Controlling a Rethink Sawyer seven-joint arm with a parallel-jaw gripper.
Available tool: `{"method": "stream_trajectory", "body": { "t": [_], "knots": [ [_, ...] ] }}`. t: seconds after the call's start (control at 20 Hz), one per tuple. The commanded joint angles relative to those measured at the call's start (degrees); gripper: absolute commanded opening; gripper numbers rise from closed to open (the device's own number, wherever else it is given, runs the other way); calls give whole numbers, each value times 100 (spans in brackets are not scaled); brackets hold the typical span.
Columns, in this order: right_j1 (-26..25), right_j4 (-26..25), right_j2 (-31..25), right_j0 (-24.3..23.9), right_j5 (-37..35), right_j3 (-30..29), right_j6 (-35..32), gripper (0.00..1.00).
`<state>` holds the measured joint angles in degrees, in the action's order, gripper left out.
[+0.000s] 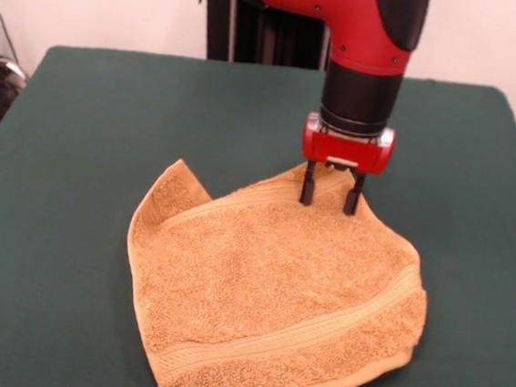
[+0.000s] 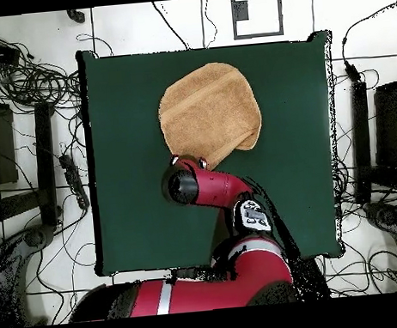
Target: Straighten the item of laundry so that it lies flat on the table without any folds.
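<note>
The towel's folded flap is separate from the towel's corner (image 1: pixel 333 180) between my fingers, so the flap (image 1: pixel 175 196) will come along still folded when I pull the orange-tan towel.
The orange-tan towel (image 1: pixel 271 295) lies on the green table (image 1: pixel 80 140), rumpled, with its edges doubled over at the left and along the near side. A woven band runs across its near part. My gripper (image 1: pixel 329 200) stands upright at the towel's far corner. Its two black fingers (image 1: pixel 307 185) are apart, tips down on the cloth, and the corner rises between them. The gripper is open. In the overhead view the towel (image 2: pixel 210 114) lies in the table's upper middle, and the arm's wrist (image 2: pixel 187 186) covers the gripper at the towel's lower edge.
The table (image 2: pixel 128 203) reaches well beyond the towel on all sides but the near one. Cables and black stands (image 2: pixel 26 126) lie on the floor around it. The robot's black pedestal (image 1: pixel 256 20) stands behind the table's far edge.
</note>
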<state>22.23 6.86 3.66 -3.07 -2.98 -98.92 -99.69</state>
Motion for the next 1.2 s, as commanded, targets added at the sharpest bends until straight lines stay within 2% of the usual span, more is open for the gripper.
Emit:
{"method": "stream_trajectory", "body": {
  "t": [0.05,0.25,0.45,0.5,0.75,0.9,1.1,1.2],
  "knots": [
    [-1944,460,-203,153,582,1058,-1102,100],
    [-2361,639,-32,300,591,1559,-1075,100],
    [-2515,499,-148,152,674,1757,-992,100],
    [-2535,488,-88,199,683,1797,-1067,0],
    [-2746,763,385,615,690,2111,-1224,0],
    [-2754,478,16,323,990,2097,-1165,0],
    [-2744,523,113,423,887,2105,-1274,0],
    [-2622,508,-83,281,665,1962,-1293,0]
  ]
}}
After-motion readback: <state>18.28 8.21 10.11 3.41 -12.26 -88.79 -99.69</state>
